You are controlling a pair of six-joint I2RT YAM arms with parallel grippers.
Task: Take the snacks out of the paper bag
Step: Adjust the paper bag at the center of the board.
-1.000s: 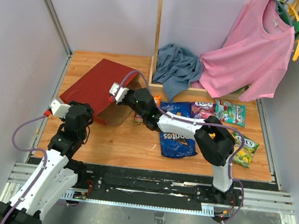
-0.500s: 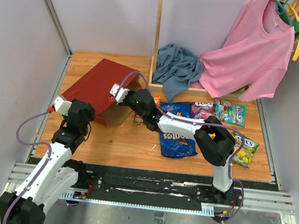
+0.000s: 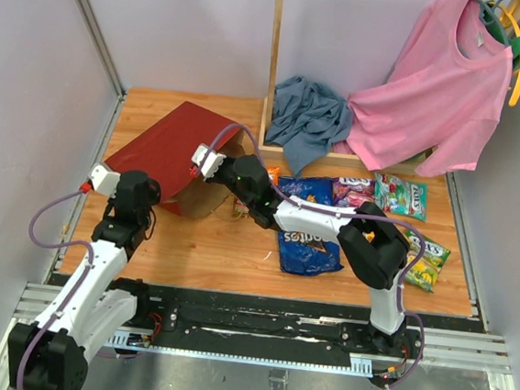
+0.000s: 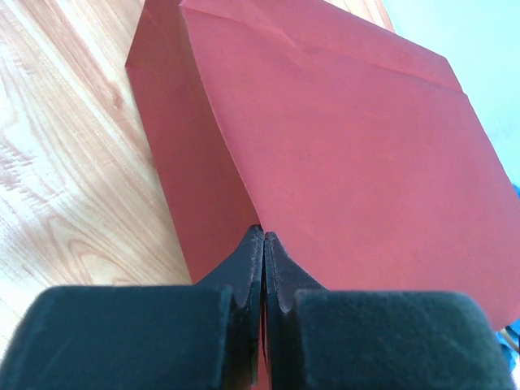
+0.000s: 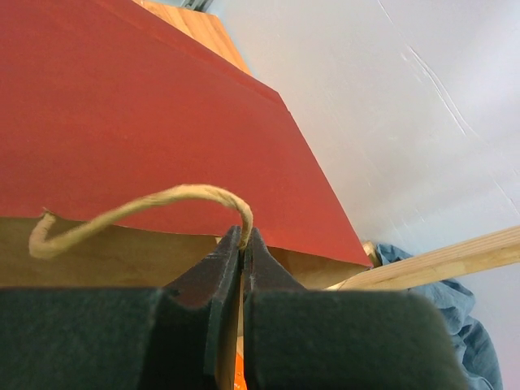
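My right gripper should swing the paper bag toward the back wall [image 3: 190,76] together with my left gripper, because the bag is slanting with its opening over the orange packet [image 3: 272,172].
The dark-red paper bag [image 3: 168,147] lies on its side at the back left, its brown mouth facing right. My left gripper [image 3: 152,201] is shut on the bag's near bottom edge; the left wrist view shows the jaws [image 4: 262,237] pinching a fold of the red paper [image 4: 349,146]. My right gripper [image 3: 203,164] is shut on the mouth rim at the cord handle [image 5: 146,203], with the brown inside [image 5: 97,260] below it. The blue Doritos bag [image 3: 307,235], a purple packet [image 3: 352,191], a green packet [image 3: 401,196], a yellow-green packet [image 3: 425,263] and an orange packet [image 3: 272,172] lie on the table.
A blue-grey cloth [image 3: 306,116] and a pink shirt [image 3: 436,92] on a hanger hang over a wooden frame [image 3: 274,58] at the back. Grey walls close in the table's left and right sides. A small packet [image 3: 239,208] lies below the bag's mouth.
My left arm has shifted a little back, and its gripper has just closed on the bag. The bag has tilted slightly. My right arm has hardly moved.
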